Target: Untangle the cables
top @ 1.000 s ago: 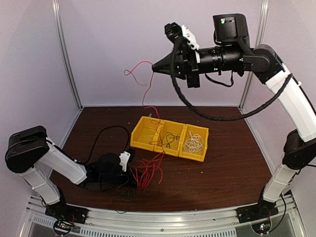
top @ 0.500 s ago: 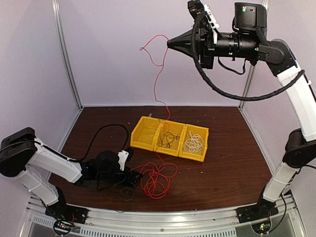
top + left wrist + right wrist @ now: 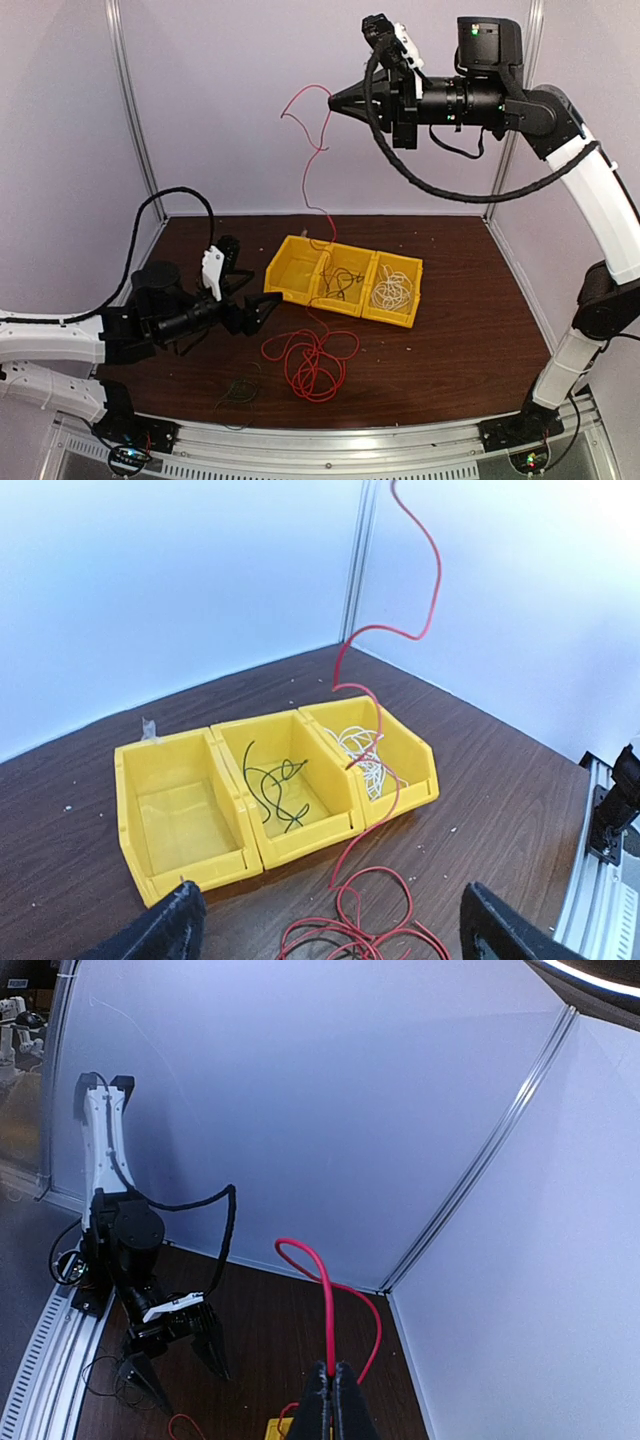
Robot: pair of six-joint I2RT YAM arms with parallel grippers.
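Note:
The red cable from the robot's right gripper trails (image 3: 312, 310) past the bins, so the left gripper should take hold of the cable's hanging length (image 3: 304, 188) and let it down into the empty bin.
My right gripper (image 3: 333, 101) is high above the table, shut on the red cable (image 3: 312, 160), which hangs down past the yellow bins (image 3: 290, 283) to a loose coil (image 3: 312, 362) on the table. The right wrist view shows its tips (image 3: 333, 1372) pinching the red cable (image 3: 325, 1295). My left gripper (image 3: 258, 300) is open and empty, lifted off the table left of the coil; its fingers (image 3: 170, 930) frame the red coil (image 3: 372, 920). A dark cable (image 3: 272, 785) lies in the middle bin, a white cable (image 3: 362, 755) in the right bin. Another dark cable (image 3: 238, 390) lies near the front edge.
The left bin (image 3: 185, 815) holds nothing. White walls with metal corner posts (image 3: 135, 110) enclose the dark wooden table. A metal rail (image 3: 330, 440) runs along the near edge. A thick black arm cable (image 3: 440, 190) loops under the right arm.
My left arm has lifted off the dark cable clump and swung up and left, jaws open. My right gripper has shifted slightly left and down with the red cable.

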